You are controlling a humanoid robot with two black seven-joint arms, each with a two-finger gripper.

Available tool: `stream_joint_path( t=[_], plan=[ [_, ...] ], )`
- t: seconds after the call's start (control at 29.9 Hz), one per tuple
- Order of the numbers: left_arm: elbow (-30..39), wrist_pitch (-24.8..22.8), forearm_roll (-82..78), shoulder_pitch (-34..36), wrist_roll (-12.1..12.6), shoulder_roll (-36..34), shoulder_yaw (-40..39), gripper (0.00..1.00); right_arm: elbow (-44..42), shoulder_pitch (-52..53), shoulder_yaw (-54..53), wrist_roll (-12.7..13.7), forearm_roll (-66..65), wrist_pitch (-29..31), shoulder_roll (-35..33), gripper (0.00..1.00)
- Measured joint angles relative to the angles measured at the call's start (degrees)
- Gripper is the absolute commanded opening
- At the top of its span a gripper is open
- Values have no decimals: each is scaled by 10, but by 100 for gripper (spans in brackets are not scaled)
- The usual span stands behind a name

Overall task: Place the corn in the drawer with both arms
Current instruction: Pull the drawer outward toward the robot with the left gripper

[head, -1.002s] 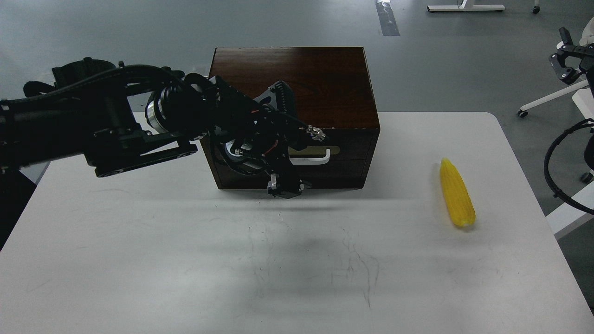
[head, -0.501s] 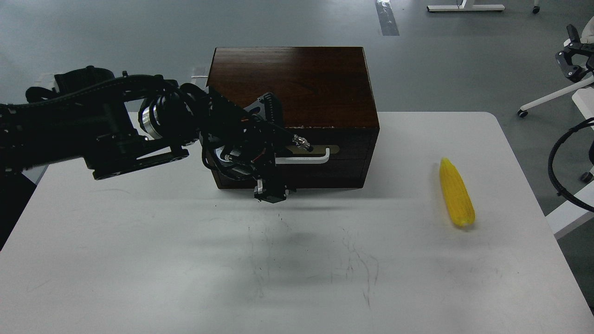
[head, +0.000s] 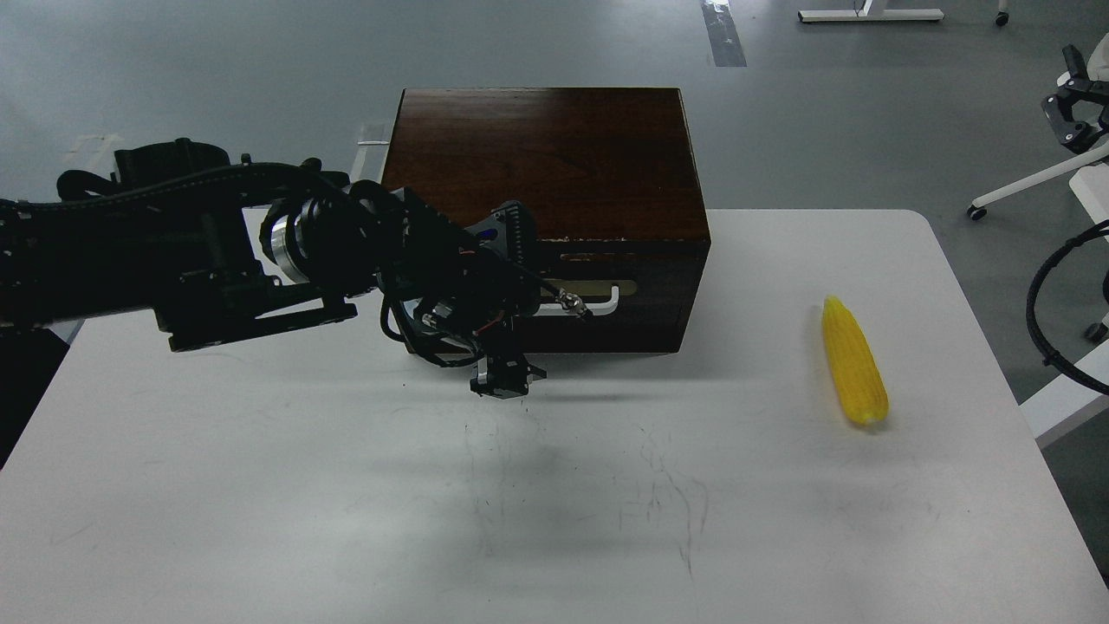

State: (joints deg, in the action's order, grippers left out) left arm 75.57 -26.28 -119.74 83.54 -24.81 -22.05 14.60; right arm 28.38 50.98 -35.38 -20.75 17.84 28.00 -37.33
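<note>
The corn (head: pixel 852 359) should roll toward the back when the robot lowers it crosswise into the drawer, because the corn's body is plump with rounded sides (head: pixel 866 391).
The corn (head: pixel 853 362) lies on the white table (head: pixel 260 485) at the right, pointed end away from me. The dark brown box (head: pixel 546 156) stands at the table's back middle. Its drawer (head: pixel 645 299) is out a little, with a pale slit along its top. My left gripper (head: pixel 530 305) is at the left part of the white handle (head: pixel 602 303) and hides it; it is wide open. My right gripper (head: pixel 1079 100) is far off at the right edge, above the floor, fingers apart and empty.
A black cable loop (head: pixel 1040 303) of my right arm hangs past the table's right edge. White chair legs (head: pixel 1022 186) stand on the grey floor beyond. The left arm's bulk (head: pixel 173 251) covers the table's back left.
The left gripper has moved toward me with the handle, and the drawer has come out a little. The right gripper has shifted slightly right. The corn has not moved.
</note>
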Motion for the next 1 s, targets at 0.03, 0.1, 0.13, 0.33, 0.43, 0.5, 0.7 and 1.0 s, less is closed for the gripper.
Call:
stream_joint_path(
  t=[0.03,0.1,0.13,0.33,0.43,0.5,0.7,1.0],
  plan=[
    [1,0,0,0,0,0,1,82,0,0,0,0,0,0,0,100],
    [2,0,0,3,-1,0,1,82,0,0,0,0,0,0,-1,100],
    [5,0,0,5,-3,0,2,82,0,0,0,0,0,0,-2,100],
    [32,-6,0,18,-22,-8,2,83,0,0,0,0,0,0,-5,100],
    [40,-13,0,19,-23,-9,2,83,0,0,-1,0,0,0,-5,100],
    [43,-14,0,19,-24,-11,1,83,0,0,-1,0,0,0,-5,100],
    [59,-17,1,19,-29,-21,1,83,0,0,-1,0,0,0,-12,100],
    [100,-17,6,20,-31,-32,-4,84,-1,-1,0,0,0,0,-13,100]
  ],
)
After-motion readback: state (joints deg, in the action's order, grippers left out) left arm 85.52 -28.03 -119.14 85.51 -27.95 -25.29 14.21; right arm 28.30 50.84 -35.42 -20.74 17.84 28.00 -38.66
